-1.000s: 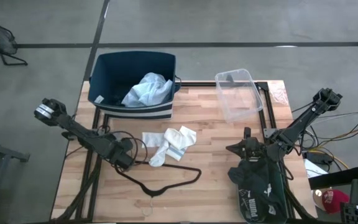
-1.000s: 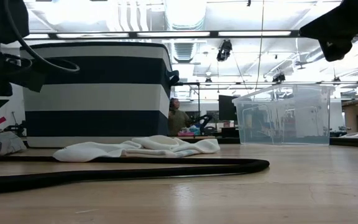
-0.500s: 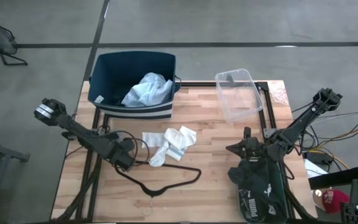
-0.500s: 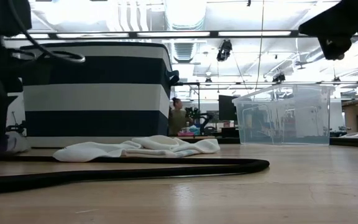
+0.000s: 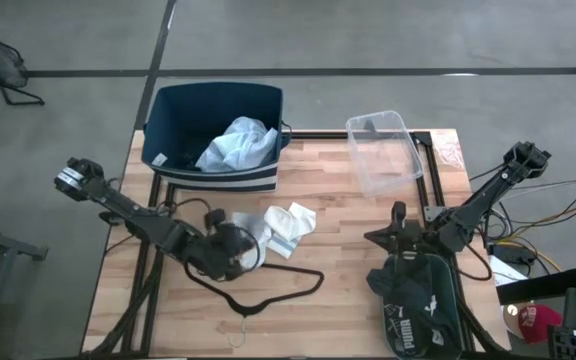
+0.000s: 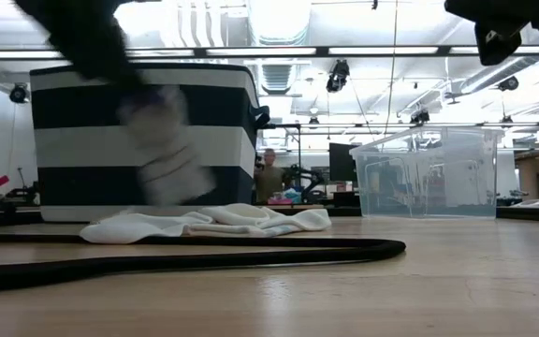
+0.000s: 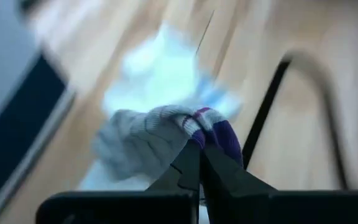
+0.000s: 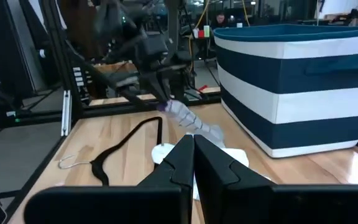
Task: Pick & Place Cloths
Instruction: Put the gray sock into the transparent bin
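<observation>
The robot's left gripper has the gray sock [image 6: 166, 150] a long way from the clear plastic box [image 5: 386, 155], so it should hand the sock over to the right gripper to put inside the box.
My left gripper [image 5: 236, 248] [image 7: 199, 146] is shut on a small gray sock with a purple end [image 7: 148, 140], which hangs blurred in the low view [image 6: 168, 154]. White cloths [image 5: 280, 226] lie flat on the table just right of it. A pale-blue shirt [image 5: 236, 143] lies in the navy striped bin [image 5: 168, 120]. My right gripper [image 5: 398, 218] [image 8: 193, 144] is shut on nothing, raised at the table's right over a black garment [image 5: 418, 300] that lies at the near right edge. My left gripper pinches the sock's purple end [image 7: 219, 132] between its two fingertips. The fingers slant downward. The sock hangs below them, its gray part [image 6: 171, 168] clear of the table.
A thin black wire hanger [image 5: 268, 288] lies on the wood near the front, under the left gripper. A clear plastic box [image 5: 386, 150] stands at the far right. The bin stands at the far left. People show in the room beyond the table.
My left gripper has shut on the sock, risen and gone a little right, toward the white cloths. The sock, which lay on the table at the left, now hangs lifted clear.
</observation>
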